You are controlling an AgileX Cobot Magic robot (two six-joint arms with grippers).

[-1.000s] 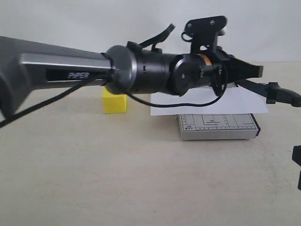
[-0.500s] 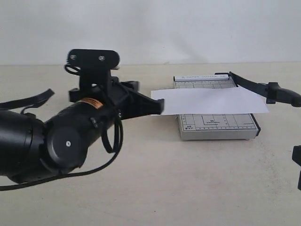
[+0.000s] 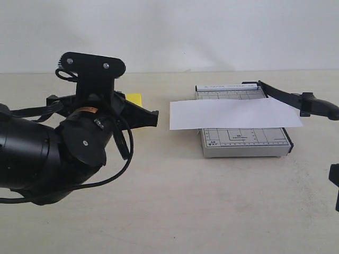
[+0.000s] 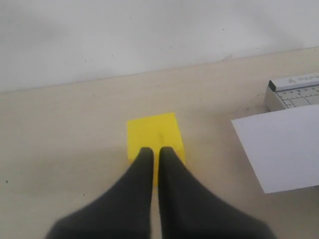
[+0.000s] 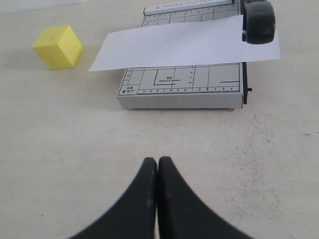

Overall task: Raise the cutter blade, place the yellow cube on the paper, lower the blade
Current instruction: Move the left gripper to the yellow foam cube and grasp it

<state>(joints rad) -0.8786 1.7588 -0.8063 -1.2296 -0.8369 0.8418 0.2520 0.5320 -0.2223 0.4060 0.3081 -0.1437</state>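
The white paper's ends (image 3: 183, 115) stick out free past the board, so the white paper will slip a little when I put the yellow cube on it.
The yellow cube (image 3: 133, 98) rests on the table left of the trimmer board (image 3: 243, 143), mostly hidden behind my left arm. In the left wrist view my left gripper (image 4: 156, 150) is shut and empty, its tips over the near face of the cube (image 4: 152, 130); contact cannot be judged. The white paper (image 3: 233, 112) lies across the board. The cutter blade (image 3: 310, 104) is tilted up off the board, with its handle (image 5: 259, 22) above the paper's right end. My right gripper (image 5: 157, 161) is shut over bare table, well short of the board (image 5: 184, 87).
A pale wall runs along the far edge of the table. My bulky left arm (image 3: 47, 153) fills the left foreground. A black piece of the right arm (image 3: 334, 182) shows at the right edge.
My left arm has swung left, away from the cutter blade and toward the yellow cube. Blade, paper and cube have not moved.
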